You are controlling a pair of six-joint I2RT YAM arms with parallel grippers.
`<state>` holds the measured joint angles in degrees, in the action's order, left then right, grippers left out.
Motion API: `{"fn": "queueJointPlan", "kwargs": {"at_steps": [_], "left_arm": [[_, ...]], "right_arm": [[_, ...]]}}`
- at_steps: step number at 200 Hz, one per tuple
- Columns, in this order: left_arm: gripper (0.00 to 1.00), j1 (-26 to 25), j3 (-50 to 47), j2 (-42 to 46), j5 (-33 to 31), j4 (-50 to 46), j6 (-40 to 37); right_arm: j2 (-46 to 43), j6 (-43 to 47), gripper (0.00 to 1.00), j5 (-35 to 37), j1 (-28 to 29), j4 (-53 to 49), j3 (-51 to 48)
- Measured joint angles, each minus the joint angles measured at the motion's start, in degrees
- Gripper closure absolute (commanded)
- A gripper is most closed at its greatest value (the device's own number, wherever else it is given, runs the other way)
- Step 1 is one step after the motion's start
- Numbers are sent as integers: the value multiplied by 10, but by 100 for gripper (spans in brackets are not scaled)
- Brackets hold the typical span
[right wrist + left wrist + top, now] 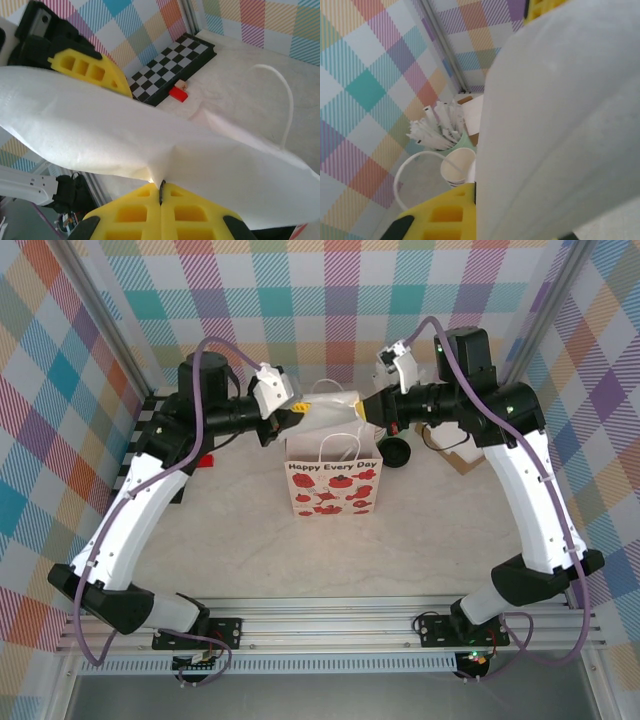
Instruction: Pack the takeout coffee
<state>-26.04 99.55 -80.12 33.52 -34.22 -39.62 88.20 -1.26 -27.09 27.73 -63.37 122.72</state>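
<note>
The napkin is stretched between the robot's grippers over the bag's opening (333, 413), so next the right gripper grabs it close to the left gripper (313, 416) and lowers it into the bag.
A white paper bag (333, 486) printed with red flowers stands upright mid-table. My left gripper (300, 409) is shut on the left end of a soft white item and my right gripper (361, 410) is shut on its right end, so the item is held between them above the bag. In the right wrist view the yellow fingers (142, 212) pinch a fold of the white item. In the left wrist view the white item (560, 125) runs in beside one yellow finger (445, 215). The takeout coffee (397, 452), dark with a black lid, sits just right of the bag. The brown carrier (458, 457) is partly hidden under my right arm.
A pale green holder of white stirrers (440, 132) and a stack of cream cups (457, 167) stand beyond the bag. A checkerboard (170, 70) and a red block (177, 93) lie at the back left. The bag's white handle (282, 95) loops loose.
</note>
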Motion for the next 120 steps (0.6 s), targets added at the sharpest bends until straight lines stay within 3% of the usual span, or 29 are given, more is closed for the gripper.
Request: {"fn": "queueJointPlan", "kwargs": {"at_steps": [21, 61, 94, 109, 120], "left_arm": [[96, 14, 52, -26, 1, -43, -27], [100, 31, 253, -156, 37, -182, -77], [100, 38, 286, -185, 80, -278, -112], [100, 38, 286, -183, 98, -314, -125], [100, 37, 285, -180, 108, -330, -127]], "right_arm": [[17, 12, 100, -2, 0, -25, 13], [77, 15, 100, -26, -4, -76, 55], [93, 5, 100, -60, -18, -122, 57], [88, -1, 79, -75, -35, -127, 56], [77, -3, 53, -77, -44, -122, 49]]}}
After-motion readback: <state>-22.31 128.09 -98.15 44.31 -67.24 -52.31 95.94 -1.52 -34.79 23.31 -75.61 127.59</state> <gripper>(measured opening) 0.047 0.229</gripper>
